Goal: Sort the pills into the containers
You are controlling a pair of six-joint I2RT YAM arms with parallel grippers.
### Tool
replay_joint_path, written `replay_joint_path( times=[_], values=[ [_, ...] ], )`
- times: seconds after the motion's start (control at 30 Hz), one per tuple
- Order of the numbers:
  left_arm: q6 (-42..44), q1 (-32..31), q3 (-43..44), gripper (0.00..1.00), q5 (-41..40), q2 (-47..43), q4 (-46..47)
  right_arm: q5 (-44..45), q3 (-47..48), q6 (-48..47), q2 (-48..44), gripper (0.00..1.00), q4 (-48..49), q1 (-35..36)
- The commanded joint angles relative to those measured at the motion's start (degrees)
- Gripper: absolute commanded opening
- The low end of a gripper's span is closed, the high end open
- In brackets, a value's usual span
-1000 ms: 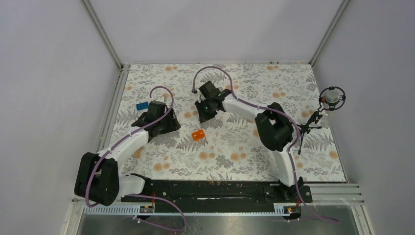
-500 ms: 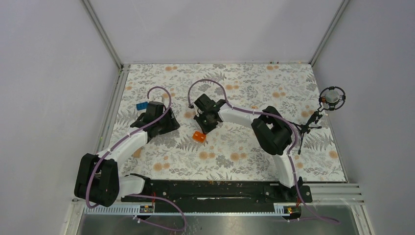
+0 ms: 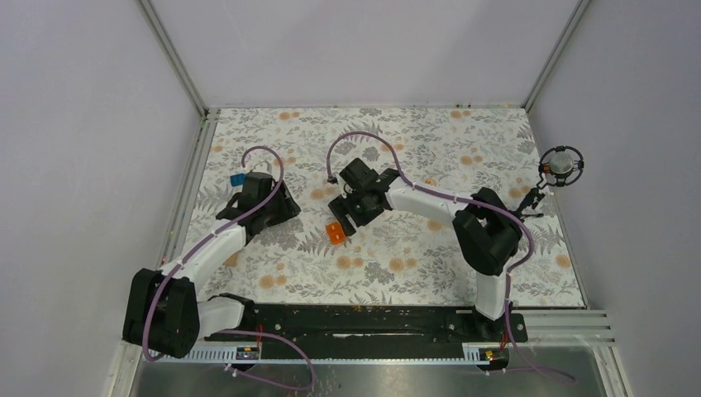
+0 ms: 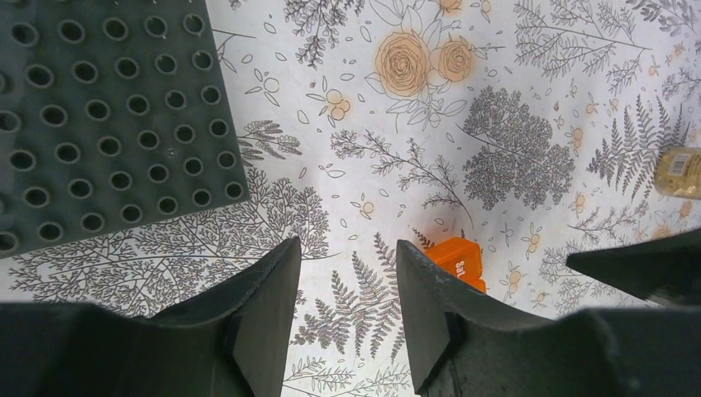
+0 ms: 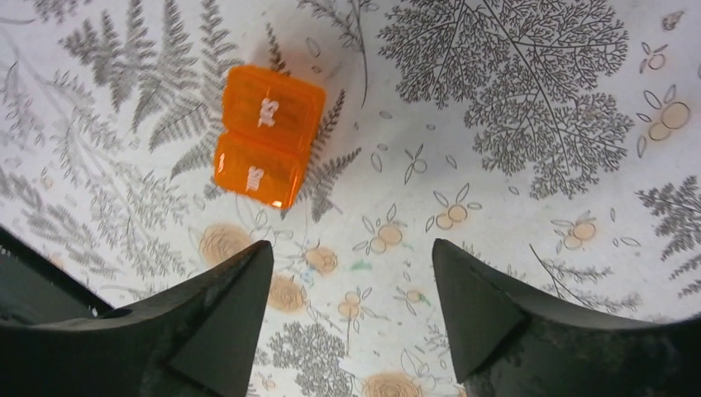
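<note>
My right gripper should turn square, because the orange box lies crooked to it. It should then pinch the near compartment and leave the other one for my left gripper.
The translucent orange hinged-lid box lies on the flowered cloth at mid-table. My right gripper hovers just behind it. In the right wrist view the box lies ahead and to the left of my right gripper, which is open with only cloth between its fingers. My left gripper is open and empty, and the box peeks out past its right finger. A clear tan bottle shows at the right edge of the left wrist view. No pills are visible.
A dark grey studded plate lies ahead and to the left of the left gripper. A blue brick sits behind the left arm. A round device on a small tripod stands at the table's right edge.
My right gripper moved nearer, towards the orange box, and opened from shut. The box has turned slightly. The left arm barely shifted.
</note>
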Motion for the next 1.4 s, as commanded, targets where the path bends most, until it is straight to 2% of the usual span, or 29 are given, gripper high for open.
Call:
replay_joint_path(
  times=[0.0, 0.1, 0.27, 0.5, 0.67, 0.97, 1.03, 1.13, 1.2, 1.37],
  values=[
    [-0.87, 0.44, -0.61, 0.47, -3.68, -2.67, 1.49, -2.4, -2.02, -3.62, -4.81, 0.81, 2.08, 1.45],
    [-1.09, 0.57, -0.68, 0.47, -4.88, -3.22, 0.99, -0.15, 0.72, -3.08, -2.76, 0.84, 0.35, 3.26],
    [-2.15, 1.13, -0.92, 0.47, -7.19, -4.06, 0.14, 8.69, 4.86, 4.38, 0.01, 0.86, -0.47, 7.6],
    [-2.54, 1.66, -0.84, 0.47, -7.28, -3.18, -0.45, 12.63, 6.97, 9.5, 4.1, 0.88, -0.29, 9.96],
    [-2.54, 1.84, -0.84, 0.47, -7.53, -3.13, -0.63, 15.87, 12.88, 12.18, 9.31, 0.71, -5.56, 10.64],
    [-2.17, 1.89, -0.15, 0.48, -8.6, -3.18, -1.3, 18.69, 13.31, 16.53, 10.58, 0.61, -6.81, 10.61],
    [-2.17, 1.89, -0.08, 0.48, -8.55, -3.02, -1.23, 18.37, 12.98, 16.89, 10.48, 0.53, -6.78, 10.62],
    [-2.25, 1.84, 0.01, 0.48, -8.09, -2.51, -1.09, 16.95, 12.29, 16.84, 10.0, 0.34, -6.37, 10.61],
    [-2.17, 1.87, 0.08, 0.49, -7.26, -2.37, -0.99, 16.96, 11.53, 16.64, 9.3, 0.27, -6.19, 10.62],
    [-0.87, 1.93, 0.37, 0.56, -3.4, -2.68, 0.78, 15.54, 8.09, 14.62, 4.59, 0.23, -3.96, 9.13]
  ],
)
